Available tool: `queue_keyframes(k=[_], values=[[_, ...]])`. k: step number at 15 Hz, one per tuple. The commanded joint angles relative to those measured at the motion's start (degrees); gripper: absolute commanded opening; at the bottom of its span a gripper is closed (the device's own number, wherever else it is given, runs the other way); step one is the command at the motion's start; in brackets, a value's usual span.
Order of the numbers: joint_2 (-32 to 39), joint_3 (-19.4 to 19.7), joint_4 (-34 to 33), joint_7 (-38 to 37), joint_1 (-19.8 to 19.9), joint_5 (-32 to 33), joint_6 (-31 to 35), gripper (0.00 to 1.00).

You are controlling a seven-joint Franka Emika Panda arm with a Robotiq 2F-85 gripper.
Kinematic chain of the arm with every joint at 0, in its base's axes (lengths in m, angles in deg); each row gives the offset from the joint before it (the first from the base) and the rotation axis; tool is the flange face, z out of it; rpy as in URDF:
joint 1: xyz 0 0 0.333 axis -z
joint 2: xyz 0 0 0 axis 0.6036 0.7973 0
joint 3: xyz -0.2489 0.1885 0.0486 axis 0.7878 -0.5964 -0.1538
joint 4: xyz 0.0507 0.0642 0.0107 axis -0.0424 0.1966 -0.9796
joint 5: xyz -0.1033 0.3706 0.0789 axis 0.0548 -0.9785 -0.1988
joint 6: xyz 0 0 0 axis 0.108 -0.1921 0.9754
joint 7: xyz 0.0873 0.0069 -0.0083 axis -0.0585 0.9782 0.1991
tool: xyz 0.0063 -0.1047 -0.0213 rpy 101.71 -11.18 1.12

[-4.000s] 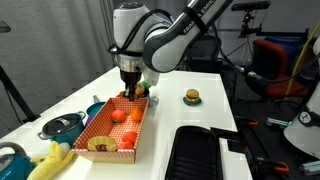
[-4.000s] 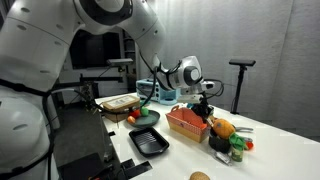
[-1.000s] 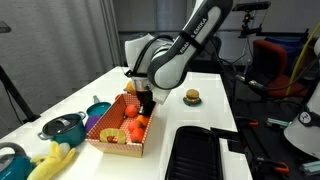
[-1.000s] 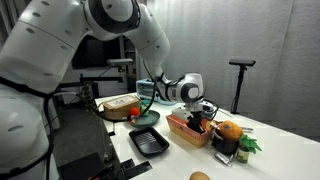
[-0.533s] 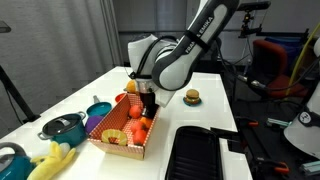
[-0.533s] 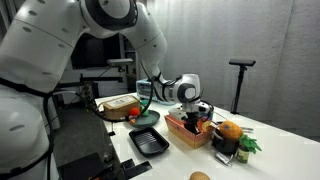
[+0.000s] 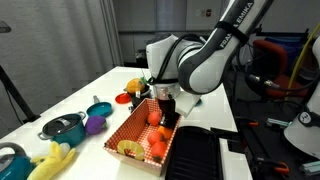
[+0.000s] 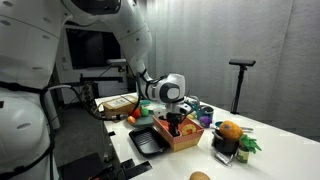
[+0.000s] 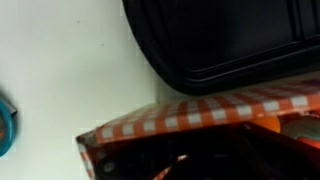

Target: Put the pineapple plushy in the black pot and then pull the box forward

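The box is close against the black tray (image 7: 195, 155) and the pineapple plushy is in the pot, so my gripper should go up next and open above the checkered rim (image 9: 200, 113).
The box (image 7: 135, 140) is red-and-white checkered and holds several orange-red fruits. It also shows in the exterior view (image 8: 186, 137) and its rim fills the wrist view (image 9: 200, 105). My gripper (image 7: 165, 113) reaches down inside the box by the wall next to the black tray, where it also shows in an exterior view (image 8: 178, 125), and appears shut, not gripping that wall. The pineapple plushy (image 8: 229, 130) sits in the black pot (image 8: 224, 152), well apart from the box. The plushy also shows behind the box (image 7: 133, 86).
A black tray (image 7: 200, 155) lies right beside the box, also in the wrist view (image 9: 230, 40). A teal lidded pot (image 7: 62, 127), a blue bowl (image 7: 98, 108), a purple toy (image 7: 95, 124) and a pale yellow plush (image 7: 50, 158) stand along the table's side.
The box has slid along the table with my gripper inside it, away from the black pot and up against the black tray. The pineapple plushy and the pot have stayed in place.
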Motion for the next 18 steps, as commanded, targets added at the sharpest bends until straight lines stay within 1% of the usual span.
queue_keyframes(k=[1,5,9,13,18], values=[[-7.0,-0.8,7.9,-4.4,-1.4,-1.8,2.7,0.00],[-11.4,0.0,10.3,-8.0,-2.1,2.0,4.7,0.00],[-17.0,-0.6,12.4,-12.2,-1.9,7.4,3.1,0.00],[-22.3,-3.3,14.3,-16.4,-0.7,12.7,1.1,0.00],[-27.2,-7.5,15.0,-18.5,0.6,14.9,-2.0,0.00]])
